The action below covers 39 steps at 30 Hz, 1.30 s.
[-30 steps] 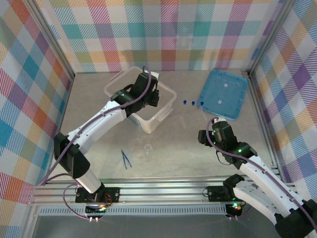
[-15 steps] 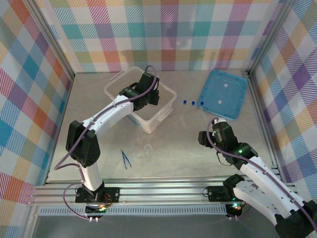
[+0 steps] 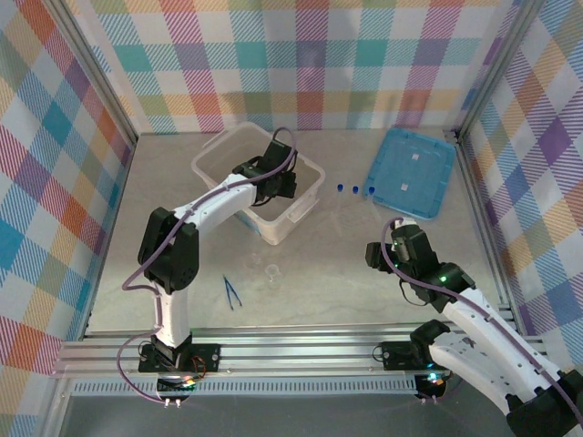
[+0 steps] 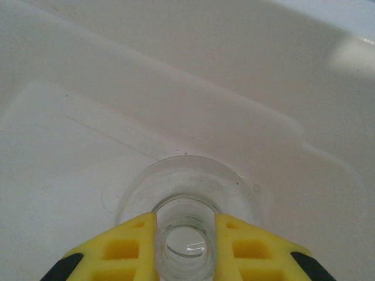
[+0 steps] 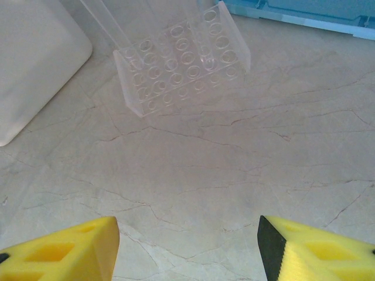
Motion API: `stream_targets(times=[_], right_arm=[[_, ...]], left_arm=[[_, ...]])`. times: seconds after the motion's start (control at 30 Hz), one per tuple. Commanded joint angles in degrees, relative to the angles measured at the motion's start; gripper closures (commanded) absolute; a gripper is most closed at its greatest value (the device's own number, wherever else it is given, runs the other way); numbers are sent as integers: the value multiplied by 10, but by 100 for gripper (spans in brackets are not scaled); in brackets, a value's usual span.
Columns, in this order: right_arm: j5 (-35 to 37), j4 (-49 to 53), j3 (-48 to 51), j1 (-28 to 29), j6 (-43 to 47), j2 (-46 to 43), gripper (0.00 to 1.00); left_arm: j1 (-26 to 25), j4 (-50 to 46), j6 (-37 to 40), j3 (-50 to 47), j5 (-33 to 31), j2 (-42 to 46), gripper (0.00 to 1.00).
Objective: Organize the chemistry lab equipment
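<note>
The flask's round base [image 4: 186, 175] faces the empty bottom of the box [image 4: 76, 161], so the robot's left gripper keeps lowering the flask until it stands there, then lets go.
My left gripper [image 4: 186, 237] is shut on the neck of the clear glass flask [image 4: 187, 178], whose round base is still above the floor of the translucent box [image 3: 221, 146]. From above, the left gripper [image 3: 283, 184] sits inside the box near its right wall. A tiny clear beaker [image 3: 271, 270] and the dark blue tweezers [image 3: 231, 292] lie on the table in front of the box. Three blue-capped tubes [image 3: 355, 189] stand in a clear rack [image 5: 181, 55]. My right gripper [image 5: 187, 234] is open over bare table, short of the rack, at the right [image 3: 378, 248].
The flat blue lid [image 3: 412, 171] lies at the back right, just right of the tubes. A box corner [image 5: 35, 64] shows left of the rack. Plaid walls and metal frame rails close in the table on three sides.
The left arm's elbow has swung in over the table while its gripper moved slightly right and lower into the box with the flask. The right arm has stayed still.
</note>
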<state>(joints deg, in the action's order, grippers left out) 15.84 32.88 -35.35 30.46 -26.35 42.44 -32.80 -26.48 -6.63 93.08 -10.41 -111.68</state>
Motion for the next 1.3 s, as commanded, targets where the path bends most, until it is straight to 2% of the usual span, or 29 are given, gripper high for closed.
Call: stream_targets(times=[0.0,0.47,1.27], right_arm=[[7,12,-9,4,-9,-10,35],[9,11,-8,4,-10,-11,35],[10,8,-5,4,-9,-9,35]], left_arm=[[5,32,-10,6,7,-4,97],[5,34,-24,-4,31,-13,97],[0,51,-27,-71,22,1,97]])
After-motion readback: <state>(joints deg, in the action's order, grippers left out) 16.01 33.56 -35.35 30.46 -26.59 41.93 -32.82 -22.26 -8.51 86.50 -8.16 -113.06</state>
